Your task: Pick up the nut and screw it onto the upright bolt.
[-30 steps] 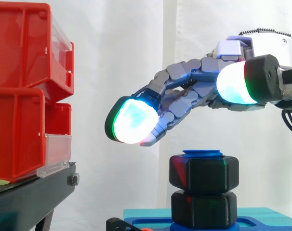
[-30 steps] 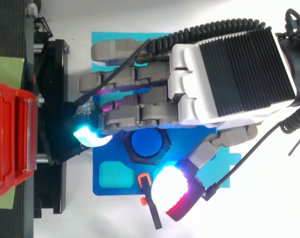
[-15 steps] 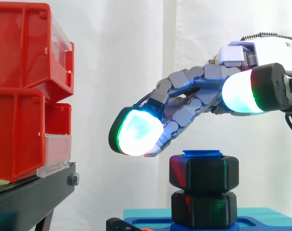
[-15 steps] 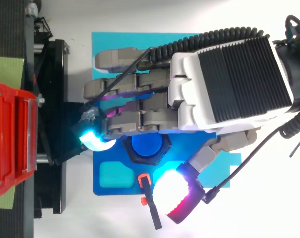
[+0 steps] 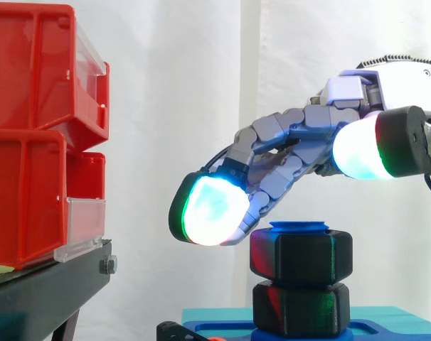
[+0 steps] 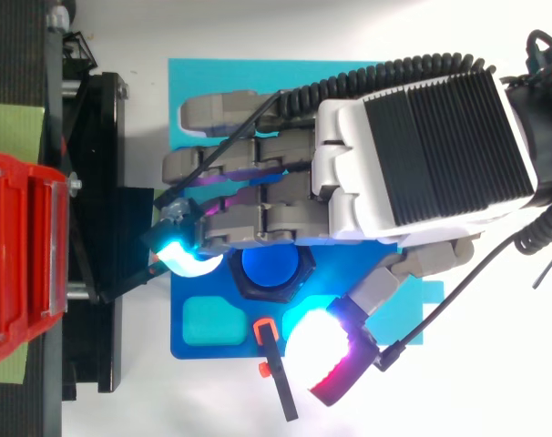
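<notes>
The upper nut (image 5: 301,257) should move slowly down and show more blue thread when I turn it, because a gap (image 5: 301,285) can still be seen above the lower nut.
The blue upright bolt (image 5: 299,226) stands on a blue base plate (image 6: 196,344), its round top (image 6: 268,266) showing from above. Two black hex nuts sit stacked on it, the upper nut (image 5: 301,257) just under the bolt's top and the lower nut (image 5: 299,307) at the base. My hand (image 5: 294,153) hovers over the bolt, open, with its fingers stretched left and sloping down. A glowing fingertip pad (image 5: 210,211) hangs just left of the upper nut at about the height of the bolt's top. The thumb pad (image 6: 317,350) is held off to the near side. Nothing is in the hand.
Red bins (image 5: 30,135) are stacked on a black stand (image 5: 45,291) to the left, close to my fingertips. A teal mat (image 6: 203,77) lies under the base plate. A small black and orange clip (image 6: 274,364) sits at the plate's near edge.
My hand has sunk and drawn back slightly to the right; its fingertips have dropped a little, from just above the bolt to about the level of its top. The nuts have not moved.
</notes>
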{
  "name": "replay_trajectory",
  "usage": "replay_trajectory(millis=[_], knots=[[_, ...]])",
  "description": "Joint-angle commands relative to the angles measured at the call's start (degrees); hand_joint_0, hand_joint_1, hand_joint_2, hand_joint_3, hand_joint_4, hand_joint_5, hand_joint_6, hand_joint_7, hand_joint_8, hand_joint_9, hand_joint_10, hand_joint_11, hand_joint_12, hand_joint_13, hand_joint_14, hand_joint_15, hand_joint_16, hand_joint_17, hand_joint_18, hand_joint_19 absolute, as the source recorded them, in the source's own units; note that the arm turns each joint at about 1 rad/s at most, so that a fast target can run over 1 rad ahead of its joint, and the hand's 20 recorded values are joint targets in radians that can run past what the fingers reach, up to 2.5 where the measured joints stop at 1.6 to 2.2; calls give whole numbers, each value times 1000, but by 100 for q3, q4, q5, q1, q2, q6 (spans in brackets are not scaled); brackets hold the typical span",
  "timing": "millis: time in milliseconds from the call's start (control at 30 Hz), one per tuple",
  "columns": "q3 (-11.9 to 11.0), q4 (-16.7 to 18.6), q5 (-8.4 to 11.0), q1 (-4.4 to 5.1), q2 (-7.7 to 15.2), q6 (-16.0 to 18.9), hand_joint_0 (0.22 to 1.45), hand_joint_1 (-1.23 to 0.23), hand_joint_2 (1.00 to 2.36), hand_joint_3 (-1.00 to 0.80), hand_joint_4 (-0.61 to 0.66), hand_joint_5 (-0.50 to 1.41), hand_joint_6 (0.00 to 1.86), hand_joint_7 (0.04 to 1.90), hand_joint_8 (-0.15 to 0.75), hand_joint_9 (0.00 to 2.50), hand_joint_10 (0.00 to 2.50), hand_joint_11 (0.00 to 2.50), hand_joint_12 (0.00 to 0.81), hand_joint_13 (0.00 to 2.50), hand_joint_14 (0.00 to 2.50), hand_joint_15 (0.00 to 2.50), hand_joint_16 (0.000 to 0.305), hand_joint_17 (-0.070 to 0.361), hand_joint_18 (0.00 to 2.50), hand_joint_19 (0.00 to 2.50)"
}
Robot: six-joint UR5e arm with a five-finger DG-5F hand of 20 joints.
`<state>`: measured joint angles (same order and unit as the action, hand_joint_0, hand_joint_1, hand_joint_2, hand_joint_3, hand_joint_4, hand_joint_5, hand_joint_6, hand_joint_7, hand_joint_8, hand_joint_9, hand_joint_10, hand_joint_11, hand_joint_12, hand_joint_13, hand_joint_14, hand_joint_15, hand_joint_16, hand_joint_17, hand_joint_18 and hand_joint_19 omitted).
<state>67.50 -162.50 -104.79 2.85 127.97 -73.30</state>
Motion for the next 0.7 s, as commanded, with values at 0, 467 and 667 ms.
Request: replay_trajectory(millis=[0, 467, 667], knots=[[0, -54, -7, 5, 0, 0, 474, -277, 1000, -500, 215, -105, 504, 881, 243, 620, 0, 0, 329, 340, 0, 0, 39, 88, 0, 0], [9, -98, -7, 5, 0, -35, 481, -280, 1000, -500, 229, -76, 504, 1026, 252, 682, 0, 0, 323, 407, 0, 0, 38, 85, 0, 0], [194, 148, -15, -4, 0, -18, 487, -276, 1000, -500, 212, -51, 504, 1180, 256, 737, 0, 0, 323, 454, 0, 0, 36, 81, 0, 0]])
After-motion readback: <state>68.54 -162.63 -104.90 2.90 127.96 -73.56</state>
